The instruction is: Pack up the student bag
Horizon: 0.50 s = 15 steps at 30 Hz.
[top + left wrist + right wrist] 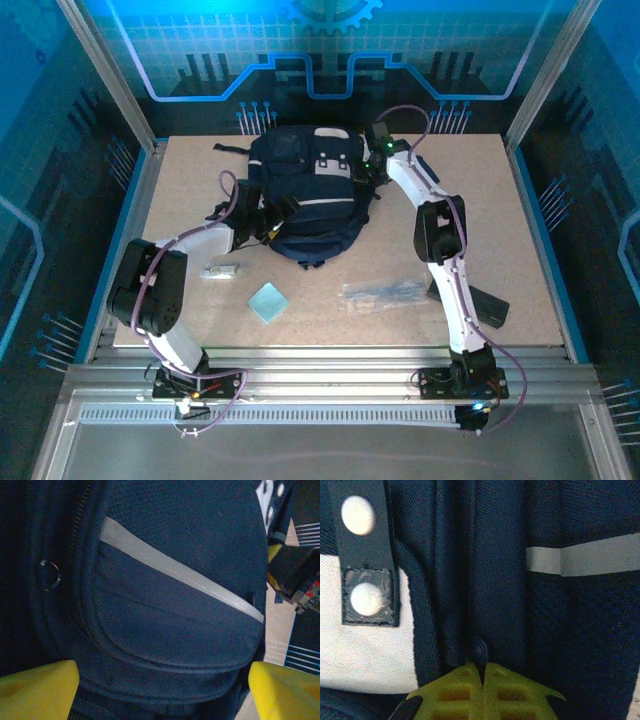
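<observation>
Next, my right gripper turns the bag because the seam's dark tab (480, 650) is across the bag from my left gripper. It should turn the bag until my left gripper can reach that side (358, 190) of the bag.
The student bag (305, 200), dark navy with grey stripes and pale patches, lies at the back middle of the table. My left gripper (275, 215) is at its near left side. In the left wrist view it is open (162, 692), with yellow fingers (40, 690) wide apart on either side of the bag's (175, 630) rounded front pocket. My right gripper (368, 165) is at the bag's far right edge. In the right wrist view it is shut (482, 672), its tips pinching a small dark tab on a seam of the bag (580, 630).
In front of the bag lie a small white item (221, 268), a light blue square pad (268, 301) and a clear plastic pouch (385, 293). A flat black case (485, 305) sits at the right, partly under my right arm.
</observation>
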Available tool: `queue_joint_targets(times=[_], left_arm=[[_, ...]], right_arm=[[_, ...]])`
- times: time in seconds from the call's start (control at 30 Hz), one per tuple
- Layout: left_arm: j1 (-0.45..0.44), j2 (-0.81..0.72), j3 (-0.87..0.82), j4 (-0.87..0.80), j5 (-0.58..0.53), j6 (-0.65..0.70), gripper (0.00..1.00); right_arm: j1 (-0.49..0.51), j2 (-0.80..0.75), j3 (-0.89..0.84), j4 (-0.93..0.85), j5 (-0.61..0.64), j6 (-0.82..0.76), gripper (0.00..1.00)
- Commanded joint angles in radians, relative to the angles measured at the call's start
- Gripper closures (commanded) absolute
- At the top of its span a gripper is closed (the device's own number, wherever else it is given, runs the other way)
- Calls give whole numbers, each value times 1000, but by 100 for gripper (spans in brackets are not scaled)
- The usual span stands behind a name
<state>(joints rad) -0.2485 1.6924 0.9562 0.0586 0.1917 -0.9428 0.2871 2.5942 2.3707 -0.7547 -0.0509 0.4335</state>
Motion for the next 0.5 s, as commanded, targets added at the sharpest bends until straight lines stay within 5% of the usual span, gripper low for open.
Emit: queue_joint_targets(times=[0.0, 0.47], left_arm=[[38, 73, 17, -13, -22, 21, 10], [106, 260, 235, -7, -23, 46, 11]], right_arm=[[6, -81, -179, -1, -48, 28, 100], [10, -590, -700, 223, -60, 35, 100]])
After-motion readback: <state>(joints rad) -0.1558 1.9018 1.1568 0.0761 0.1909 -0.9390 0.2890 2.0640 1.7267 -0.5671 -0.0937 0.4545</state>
